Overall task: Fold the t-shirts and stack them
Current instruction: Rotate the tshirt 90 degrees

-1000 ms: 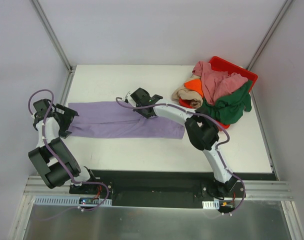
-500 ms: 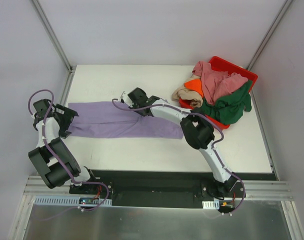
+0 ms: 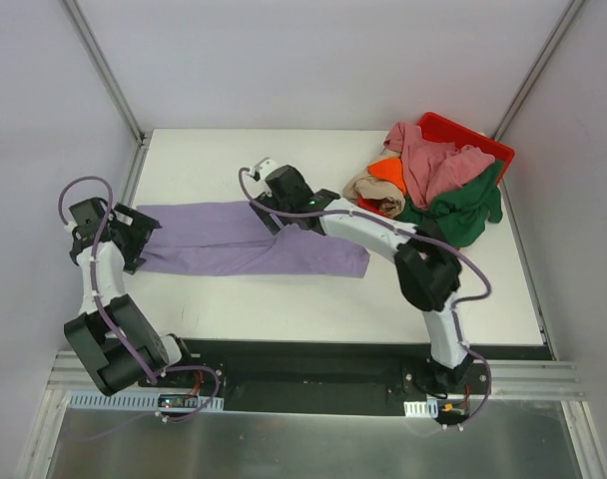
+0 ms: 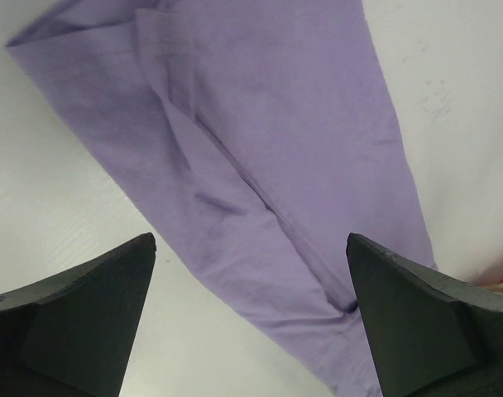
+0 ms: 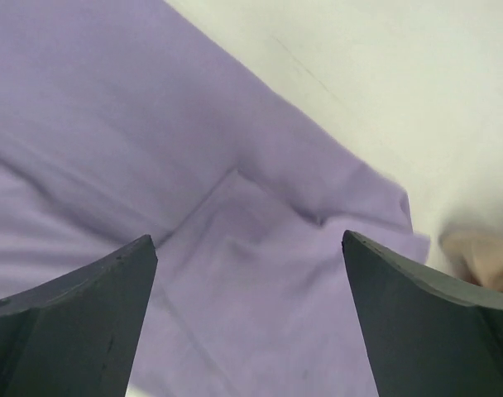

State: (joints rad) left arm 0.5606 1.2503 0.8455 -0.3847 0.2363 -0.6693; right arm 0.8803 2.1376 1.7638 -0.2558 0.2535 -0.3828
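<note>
I should swing the end of the lavender t-shirt's strip [image 3: 214, 241] toward the table's near edge [image 3: 209, 333] with my left gripper before I fold it, because the strip lies crosswise to my arms.
A lavender t-shirt [image 3: 234, 242] lies flat on the white table [image 3: 284, 299], folded into a long strip running left to right. My left gripper [image 3: 144, 238] hovers open over the strip's left end, with the cloth [image 4: 260, 149] below its spread fingers [image 4: 86, 314] and nothing between them. My right gripper [image 3: 282, 210] stands open above the strip's far edge near the middle. Purple cloth [image 5: 235, 273] lies under its open jaws, and the fingers do not touch it. Pink [image 3: 433, 165], dark green [image 3: 453, 215], orange [image 3: 388, 170] and beige [image 3: 373, 190] t-shirts lie heaped at the back right.
A red plastic bin [image 3: 473, 135] at the back right corner holds the heap, which spills over its near rim. White walls with metal rails close the table on three sides. The beige cloth [image 5: 483, 256] shows at the right edge of the right wrist view.
My right gripper was shut on the lavender t-shirt; it has opened, let the cloth go and risen above it. The left gripper has stayed open in place.
</note>
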